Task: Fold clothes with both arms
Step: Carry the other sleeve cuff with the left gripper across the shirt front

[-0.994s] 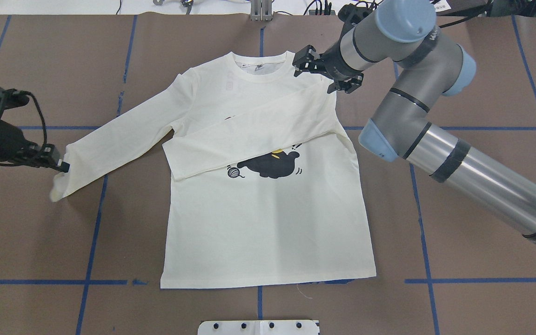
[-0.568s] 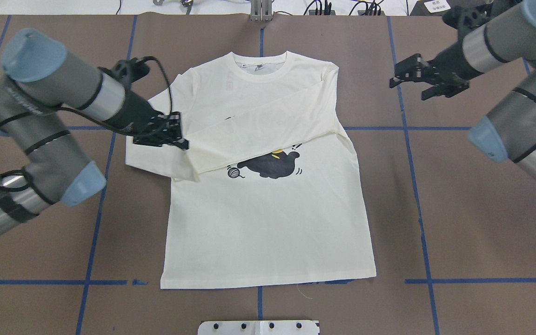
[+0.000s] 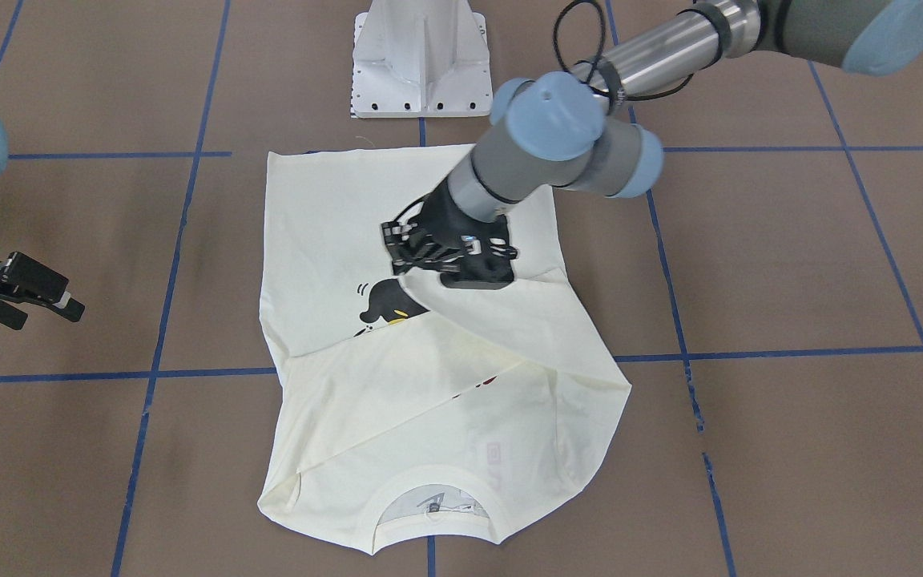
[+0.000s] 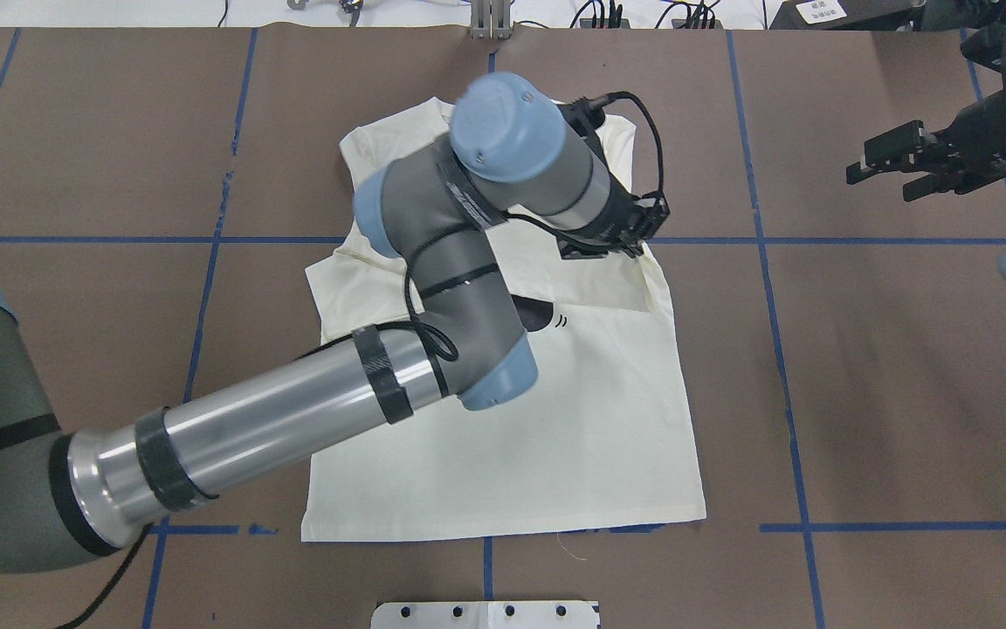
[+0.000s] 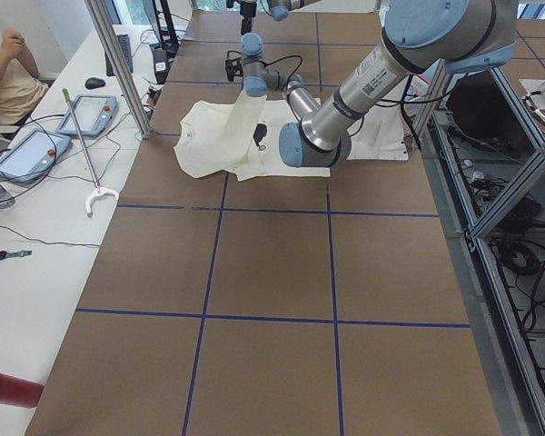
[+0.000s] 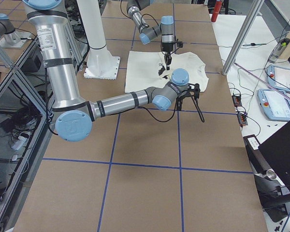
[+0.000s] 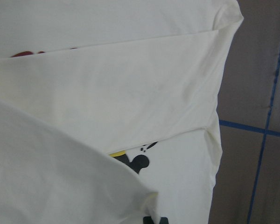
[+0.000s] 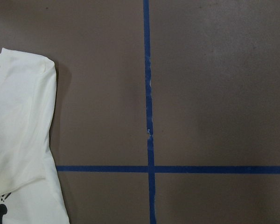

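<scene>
Only one sleeve (image 3: 381, 380) lies flat across the chest and the robot's left gripper still holds the other cuff, so it's too early to pull the shirt's near corner (image 3: 273, 159) and turn the whole shirt round.
The cream-white shirt (image 4: 555, 419) lies flat, front up, collar toward the far edge. One sleeve is folded across the chest and covers part of the black cat print (image 3: 381, 303). My left arm reaches across the shirt (image 3: 325, 216). My left gripper (image 3: 405, 260) is shut on the end of the left sleeve and holds it just above the chest near the shirt's right side, where the overhead view also shows the left gripper (image 4: 634, 245). My right gripper (image 4: 878, 179) hangs open over bare table, well off the shirt's right side; in the front-facing view the right gripper (image 3: 49, 312) is at the left edge.
The white base block (image 3: 420, 60) stands at the robot's edge of the table. Blue tape lines (image 8: 148, 116) grid the brown surface. In the left side view a person (image 5: 4, 64) sits at a side table with tablets and cables.
My left gripper has carried the sleeve from the shirt's left edge across the chest to its right side. My right gripper has drawn further away to the right.
</scene>
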